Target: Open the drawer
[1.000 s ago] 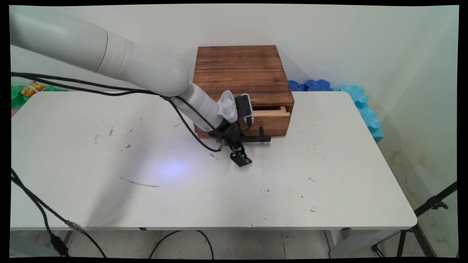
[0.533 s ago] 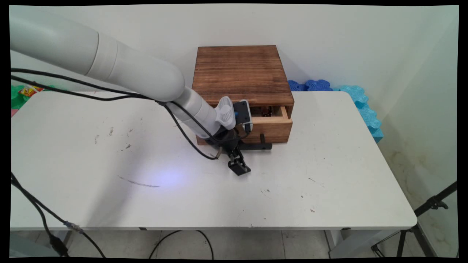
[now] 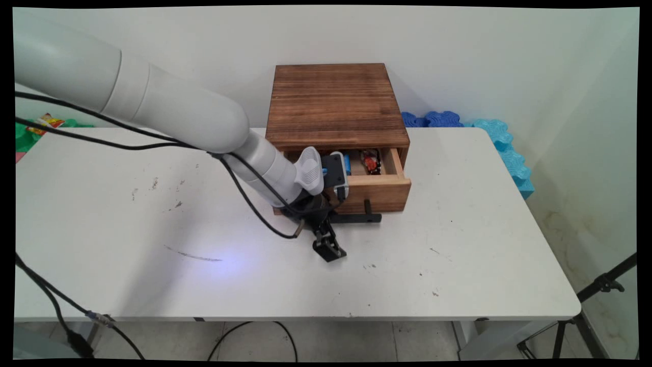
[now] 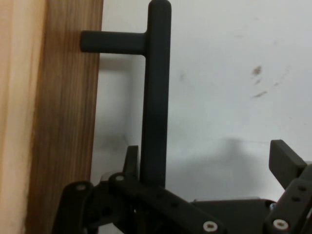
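Observation:
My gripper will make the drawer slide further straight out when it pulls, and the items will come along, because the drawer's pale side (image 3: 394, 162) goes back into the box.
A dark wooden box (image 3: 336, 99) stands at the table's far middle, its single drawer (image 3: 379, 191) pulled partly out toward the near edge. Inside the drawer lie a red-and-dark small item (image 3: 371, 161) and something blue (image 3: 347, 164), partly hidden by the wrist. A black bar handle (image 3: 356, 218) (image 4: 155, 97) runs along the drawer front (image 4: 63, 122). My gripper (image 3: 327, 234) (image 4: 207, 163) is open and straddles the handle's left end. One finger (image 4: 130, 160) sits between bar and wood, and the other finger (image 4: 285, 161) hangs wide over the bare table.
Blue foam mats (image 3: 504, 142) lean behind the table's far right corner. A green thing with a snack packet (image 3: 43, 122) lies off the far left. A black tripod (image 3: 601, 285) stands at the right. Black cables (image 3: 254, 199) hang from the arm.
The drawer has slid out toward the near edge, uncovering its contents. The gripper, hooked on the handle, has moved the same way with it.

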`<state>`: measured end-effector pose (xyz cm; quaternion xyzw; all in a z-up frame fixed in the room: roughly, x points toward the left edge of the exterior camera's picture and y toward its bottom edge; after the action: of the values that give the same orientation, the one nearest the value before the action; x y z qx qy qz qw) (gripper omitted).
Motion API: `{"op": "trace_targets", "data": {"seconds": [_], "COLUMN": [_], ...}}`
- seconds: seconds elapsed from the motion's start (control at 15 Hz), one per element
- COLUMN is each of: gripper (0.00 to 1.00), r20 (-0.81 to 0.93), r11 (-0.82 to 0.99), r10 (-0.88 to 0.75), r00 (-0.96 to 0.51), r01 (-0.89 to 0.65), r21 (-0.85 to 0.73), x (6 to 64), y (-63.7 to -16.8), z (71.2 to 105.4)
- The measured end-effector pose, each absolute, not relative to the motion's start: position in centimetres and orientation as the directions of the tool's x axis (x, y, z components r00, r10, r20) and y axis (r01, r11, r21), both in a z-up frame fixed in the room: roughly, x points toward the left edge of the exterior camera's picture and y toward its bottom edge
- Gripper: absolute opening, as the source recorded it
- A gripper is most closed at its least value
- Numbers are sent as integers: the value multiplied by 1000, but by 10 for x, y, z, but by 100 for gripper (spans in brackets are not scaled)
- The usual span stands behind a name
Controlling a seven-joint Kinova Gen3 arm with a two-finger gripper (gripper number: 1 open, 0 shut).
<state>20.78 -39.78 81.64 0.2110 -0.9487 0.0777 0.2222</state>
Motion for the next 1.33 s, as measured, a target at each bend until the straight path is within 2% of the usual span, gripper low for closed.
{"op": "trace_targets", "data": {"seconds": [1.33], "gripper": [100], "r20": [490], "r11": [936], "r10": [-312], "r00": [-814], "r01": [-353], "r21": [8], "x": [174], "y": [-335], "z": [815]}}
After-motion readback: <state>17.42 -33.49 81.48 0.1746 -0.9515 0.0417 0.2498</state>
